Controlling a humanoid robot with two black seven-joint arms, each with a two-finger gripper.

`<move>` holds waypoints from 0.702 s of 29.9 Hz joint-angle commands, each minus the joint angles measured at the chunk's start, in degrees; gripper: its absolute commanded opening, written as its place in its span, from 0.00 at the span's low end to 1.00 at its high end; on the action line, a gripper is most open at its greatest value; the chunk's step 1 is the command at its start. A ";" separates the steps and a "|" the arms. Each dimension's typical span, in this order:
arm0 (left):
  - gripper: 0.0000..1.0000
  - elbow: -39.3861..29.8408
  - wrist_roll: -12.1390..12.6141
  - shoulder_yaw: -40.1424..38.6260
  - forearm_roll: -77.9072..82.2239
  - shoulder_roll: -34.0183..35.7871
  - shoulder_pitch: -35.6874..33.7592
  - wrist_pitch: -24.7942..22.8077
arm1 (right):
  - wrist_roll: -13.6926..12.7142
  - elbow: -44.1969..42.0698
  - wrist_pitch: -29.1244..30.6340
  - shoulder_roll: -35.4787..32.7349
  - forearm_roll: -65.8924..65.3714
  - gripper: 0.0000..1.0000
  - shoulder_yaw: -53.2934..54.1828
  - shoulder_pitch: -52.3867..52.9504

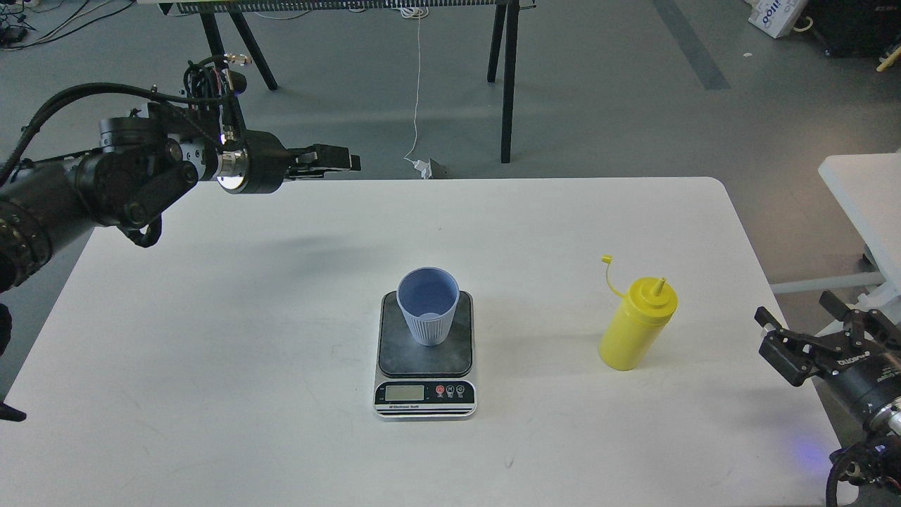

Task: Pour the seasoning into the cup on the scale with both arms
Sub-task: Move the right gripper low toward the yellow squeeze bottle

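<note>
The open cap (pixel 607 259) stands up on a thin curved tether (pixel 612 283), so the cap will reach below the yellow seasoning bottle's nozzle when the robot turns the bottle over.
The pale blue cup (pixel 428 315) stands upright on the dark plate of the scale (pixel 425 396) at the table's middle front. The yellow seasoning bottle (pixel 636 324) stands upright to the right of the scale, its cap hanging open on its tether. My left gripper (pixel 346 160) hovers over the table's back left edge, far from the cup. It is seen side-on as one dark bar, so its jaws cannot be told apart. My right gripper (pixel 799 329) is low at the table's right edge, right of the bottle, with its fingers spread and empty.
The white table (pixel 211 338) carries only the scale, cup and bottle. Black table legs (pixel 508 84) and a white cable (pixel 417 91) are on the floor behind. A second white table (pixel 862 190) is at the right.
</note>
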 commanded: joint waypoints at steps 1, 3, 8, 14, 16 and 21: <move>0.78 0.00 0.00 0.01 0.00 -0.39 0.02 0.00 | 2.53 -0.10 0.00 2.78 -7.38 1.00 -0.12 -1.33; 0.78 0.00 0.00 0.01 0.00 -0.39 -0.07 0.00 | 2.54 -0.10 0.00 4.01 -9.14 1.00 -0.38 -2.03; 0.78 0.00 0.00 0.01 -1.05 -0.22 0.02 0.00 | 2.80 -0.80 0.00 8.58 -15.65 1.00 -0.21 -2.21; 0.78 0.00 0.00 0.01 -1.14 0.40 0.10 0.00 | 2.80 -1.33 0.00 11.04 -18.91 1.00 -0.21 -2.21; 0.78 0.00 0.00 0.01 -1.14 0.49 0.80 0.00 | 2.80 -1.25 0.00 11.48 -19.26 1.00 -0.29 -2.04; 0.78 0.00 0.00 0.01 -1.14 0.40 2.21 0.00 | 2.80 -1.33 0.00 12.63 -21.19 1.00 -0.29 -1.42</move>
